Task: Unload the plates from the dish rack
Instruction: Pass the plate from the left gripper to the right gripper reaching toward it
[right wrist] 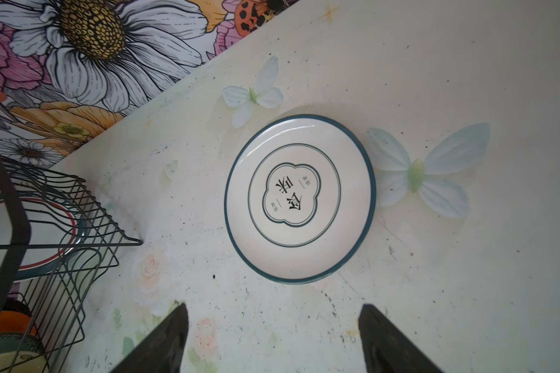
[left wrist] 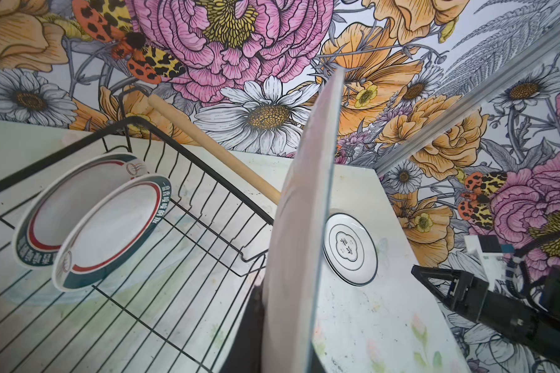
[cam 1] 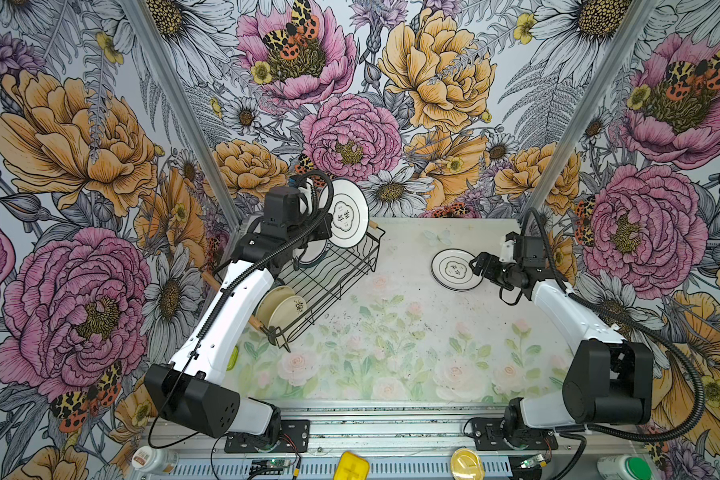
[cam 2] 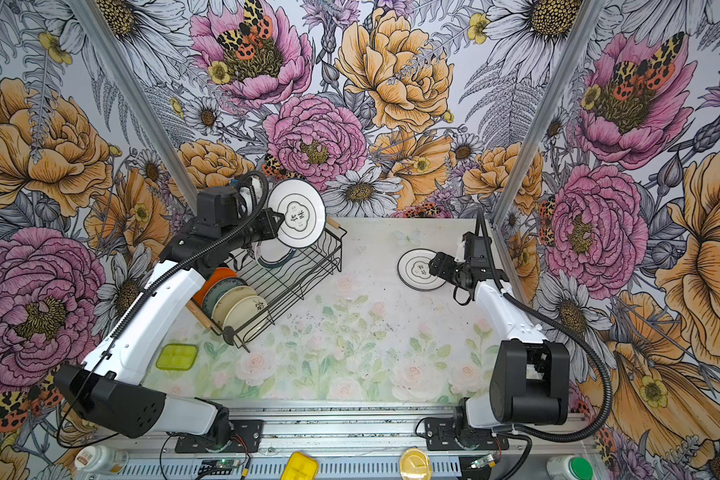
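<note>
The robot's left gripper is holding the upright plate (cam 1: 349,213) far away from the flat plate (cam 1: 452,269), so it should carry the upright plate over for the robot's right gripper to take and stack.
My left gripper (cam 2: 278,220) is shut on a large white plate (cam 2: 299,214) with a dark rim, held upright on edge above the far end of the black wire dish rack (cam 2: 308,272). In the left wrist view this plate (left wrist: 301,226) stands edge-on between the jaws. Two teal-and-red-rimmed plates (left wrist: 110,232) lean in the rack's far end. Several small plates (cam 2: 242,309), cream, blue-grey and orange, stand at its near end. Another white plate (cam 1: 454,270) lies flat on the table at the right. My right gripper (right wrist: 272,323) hangs open just short of its rim, holding nothing.
A wooden rod handle (left wrist: 214,148) crosses the rack's far end, close to the held plate. A yellow-green tray (cam 2: 176,356) lies on the table under the left arm. Yellow items (cam 1: 352,467) and bottles (cam 1: 154,459) sit on the front rail. Floral walls enclose three sides.
</note>
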`<state>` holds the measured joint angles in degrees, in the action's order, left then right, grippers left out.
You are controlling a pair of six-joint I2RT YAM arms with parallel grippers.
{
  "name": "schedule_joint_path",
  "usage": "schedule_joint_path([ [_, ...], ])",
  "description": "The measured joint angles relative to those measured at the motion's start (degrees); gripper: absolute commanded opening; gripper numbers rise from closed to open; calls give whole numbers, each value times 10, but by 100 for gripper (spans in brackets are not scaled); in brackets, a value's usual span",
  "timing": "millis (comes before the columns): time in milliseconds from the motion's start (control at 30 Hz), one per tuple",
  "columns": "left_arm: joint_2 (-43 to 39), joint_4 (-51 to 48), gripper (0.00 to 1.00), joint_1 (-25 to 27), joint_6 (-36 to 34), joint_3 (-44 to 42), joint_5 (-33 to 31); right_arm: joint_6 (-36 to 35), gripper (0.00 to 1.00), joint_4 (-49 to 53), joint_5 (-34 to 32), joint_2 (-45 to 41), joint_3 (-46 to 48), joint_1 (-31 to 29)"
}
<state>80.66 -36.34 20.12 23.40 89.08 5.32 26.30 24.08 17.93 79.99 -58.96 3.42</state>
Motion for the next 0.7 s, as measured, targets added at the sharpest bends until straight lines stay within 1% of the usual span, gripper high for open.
schedule_joint_path([
  [100,-18,23,0,35,70,-43,-19,17,85,-14,36,-54,24,-14],
  [200,-27,52,0,48,134,-91,-31,45,85,-40,71,-106,51,-29],
  [267,-27,80,0,56,174,-125,-43,73,85,-72,94,-140,76,-42],
  [400,-27,131,0,74,238,-185,-61,139,85,-148,115,-182,123,-78],
  [567,-27,187,0,90,297,-231,-65,233,83,-279,116,-179,182,-140],
  [700,-31,213,0,105,323,-234,-75,282,79,-370,101,-129,189,-188],
])
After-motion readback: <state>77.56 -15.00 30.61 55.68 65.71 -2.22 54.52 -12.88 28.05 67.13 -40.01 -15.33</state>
